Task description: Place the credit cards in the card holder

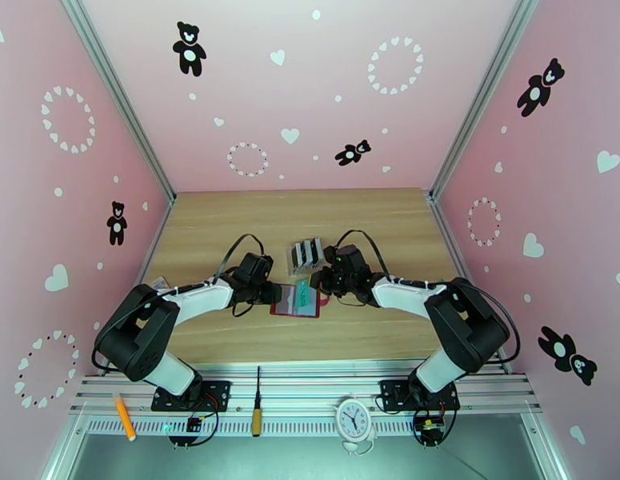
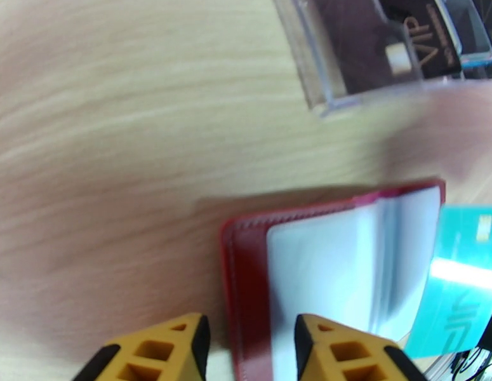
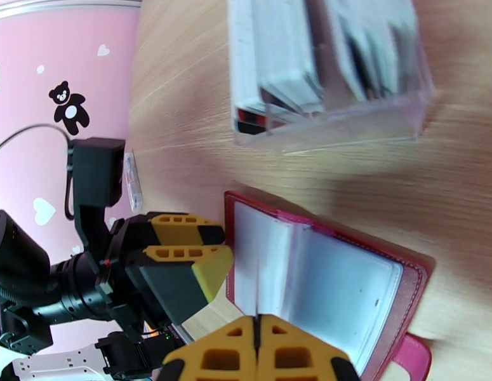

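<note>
The teal card's lower edge is still outside the grey pocket, so my right gripper should next bring it to the pocket's opening and push the card in until that edge is covered by the pocket.
The dark-red card holder (image 1: 298, 312) lies open at the table's middle, grey pockets up (image 2: 246, 274) (image 3: 411, 280). My left gripper (image 1: 276, 294) (image 2: 251, 350) is part-open, its yellow fingers (image 3: 182, 249) straddling the holder's left edge. My right gripper (image 1: 319, 283) (image 3: 257, 347) is shut, holding a teal credit card (image 1: 304, 294) (image 2: 465, 280) tilted over the holder's right half. More credit cards, one of them black (image 2: 423, 39), stand in a clear slotted rack (image 1: 306, 254) (image 3: 328, 122) just behind the holder.
A small flat packet (image 1: 159, 282) lies near the table's left edge. On the metal rail in front of the arm bases rest an orange marker (image 1: 124, 418), a screwdriver (image 1: 256, 410) and a small white clock (image 1: 354, 418). Pink walls enclose three sides.
</note>
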Robot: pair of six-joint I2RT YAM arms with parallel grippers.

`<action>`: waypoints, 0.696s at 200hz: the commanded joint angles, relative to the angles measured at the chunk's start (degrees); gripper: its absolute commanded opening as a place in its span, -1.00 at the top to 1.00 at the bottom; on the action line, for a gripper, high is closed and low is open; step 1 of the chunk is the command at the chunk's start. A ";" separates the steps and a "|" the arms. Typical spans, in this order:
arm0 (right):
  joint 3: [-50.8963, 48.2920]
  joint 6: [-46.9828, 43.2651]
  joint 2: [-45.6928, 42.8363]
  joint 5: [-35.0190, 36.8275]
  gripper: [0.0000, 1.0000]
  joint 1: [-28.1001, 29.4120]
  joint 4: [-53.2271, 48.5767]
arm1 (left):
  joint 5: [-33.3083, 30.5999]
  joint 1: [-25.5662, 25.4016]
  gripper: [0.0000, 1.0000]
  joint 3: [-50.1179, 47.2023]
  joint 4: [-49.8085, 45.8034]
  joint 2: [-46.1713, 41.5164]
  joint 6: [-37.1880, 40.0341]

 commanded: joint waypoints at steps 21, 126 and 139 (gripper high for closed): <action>-1.92 2.99 3.51 -1.09 1.00 0.29 7.51 | 1.57 -0.37 0.24 -0.71 1.99 -1.06 1.27; -2.16 4.46 8.08 -2.23 1.00 0.37 11.28 | -0.36 -0.36 0.48 0.56 -0.04 1.90 1.48; -2.19 4.55 8.11 -2.06 1.00 0.37 11.21 | -0.43 -0.37 0.49 0.57 -0.14 1.85 1.39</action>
